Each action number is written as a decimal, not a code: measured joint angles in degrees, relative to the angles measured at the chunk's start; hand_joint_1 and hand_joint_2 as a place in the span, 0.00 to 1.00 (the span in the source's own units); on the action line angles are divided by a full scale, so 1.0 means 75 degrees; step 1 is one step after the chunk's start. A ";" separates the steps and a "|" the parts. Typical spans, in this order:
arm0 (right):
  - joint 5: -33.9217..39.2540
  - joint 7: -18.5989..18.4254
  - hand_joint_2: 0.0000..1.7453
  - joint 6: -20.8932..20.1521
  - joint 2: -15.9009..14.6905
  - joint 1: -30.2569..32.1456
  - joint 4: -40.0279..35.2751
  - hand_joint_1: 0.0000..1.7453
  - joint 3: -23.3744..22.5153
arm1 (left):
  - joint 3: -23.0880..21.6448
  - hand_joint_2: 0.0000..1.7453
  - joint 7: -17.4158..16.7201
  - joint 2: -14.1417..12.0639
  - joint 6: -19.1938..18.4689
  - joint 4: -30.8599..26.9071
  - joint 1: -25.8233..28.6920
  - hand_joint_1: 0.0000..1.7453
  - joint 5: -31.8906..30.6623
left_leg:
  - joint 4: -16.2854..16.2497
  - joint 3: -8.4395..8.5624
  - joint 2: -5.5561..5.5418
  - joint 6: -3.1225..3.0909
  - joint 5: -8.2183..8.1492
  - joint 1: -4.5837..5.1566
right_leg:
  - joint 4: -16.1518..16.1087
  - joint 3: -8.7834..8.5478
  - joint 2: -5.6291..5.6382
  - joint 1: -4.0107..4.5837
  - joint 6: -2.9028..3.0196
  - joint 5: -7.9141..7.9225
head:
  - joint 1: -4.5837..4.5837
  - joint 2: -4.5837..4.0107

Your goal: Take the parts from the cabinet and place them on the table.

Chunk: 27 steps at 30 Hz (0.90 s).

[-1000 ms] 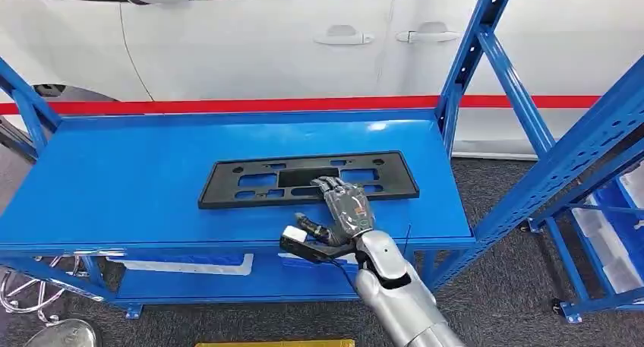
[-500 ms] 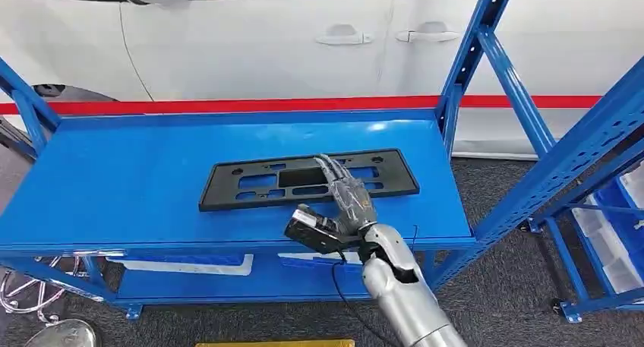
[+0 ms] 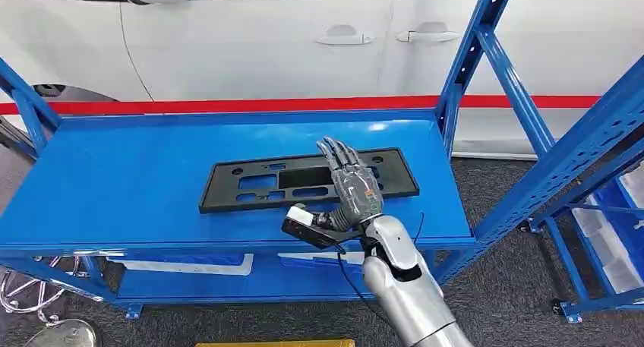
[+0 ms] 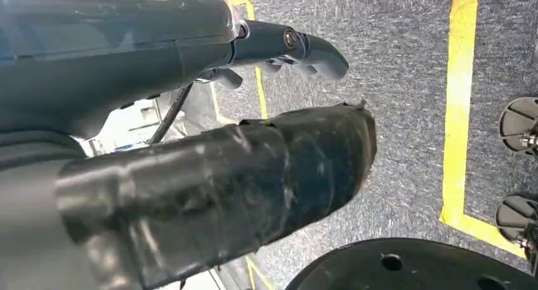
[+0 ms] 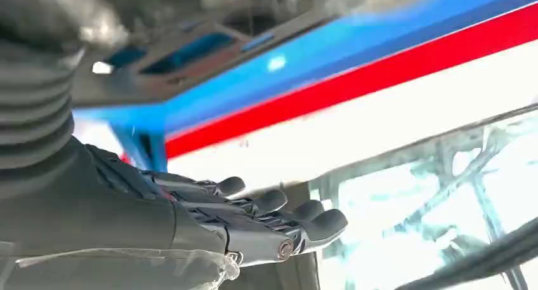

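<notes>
The black bracket will stay straight from end to end when the robot lifts it by its near edge, because a deep rim goes around the cut-outs.
A flat black plastic bracket with several cut-outs lies on the blue table top, a little right of centre. My right hand hovers above the bracket's right part with its fingers straight and spread, holding nothing. The right wrist view gives the same hand with its fingers extended together and the bracket blurred beyond it. My left hand hangs low over the floor, its fingers loosely extended and nothing in them.
Blue rack uprights stand right of the table, with a lower blue shelf under the top. A white car with a red stripe fills the background. Grey carpet with yellow floor lines lies below.
My right hand has lifted off the bracket and its fingers have straightened. The bracket stays flat on the table.
</notes>
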<state>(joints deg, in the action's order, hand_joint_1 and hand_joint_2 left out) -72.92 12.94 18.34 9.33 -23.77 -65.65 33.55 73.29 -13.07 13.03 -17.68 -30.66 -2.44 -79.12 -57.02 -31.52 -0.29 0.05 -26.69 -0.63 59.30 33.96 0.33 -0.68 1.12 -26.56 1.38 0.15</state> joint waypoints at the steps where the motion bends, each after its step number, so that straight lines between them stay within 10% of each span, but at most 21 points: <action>1: -0.0181 -0.0038 1.00 0.0148 -0.0015 -0.0061 0.0155 0.00 0.0052 | 0.0000 0.00 0.0012 -0.0017 0.0006 0.0020 0.0001 0.00 -0.0017 | 0.0000 0.0000 0.0000 0.0000 0.0000 0.0000 | 0.0000 0.0000 0.0000 0.0000 0.0000 0.0000 | 0.0000 0.0000; 27: -0.0637 -0.0277 1.00 0.0448 0.0120 -0.0902 0.2488 0.00 0.0405 | -0.0003 0.00 0.0146 -0.0288 0.0204 0.0495 -0.0038 0.00 -0.0116 | 0.0000 -0.0002 -0.0003 0.0000 0.0000 0.0000 | 0.0000 0.0000 -0.0003 0.0000 0.0000 0.0000 | 0.0000 0.0000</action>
<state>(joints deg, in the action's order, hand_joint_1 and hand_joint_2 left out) -77.70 10.86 21.70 10.23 -30.53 -46.99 36.59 73.26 -11.98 10.86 -16.15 -26.95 -2.72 -80.00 -57.02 -31.53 -0.31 0.05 -26.69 -0.63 59.30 33.96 0.31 -0.68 1.12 -26.56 1.38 0.15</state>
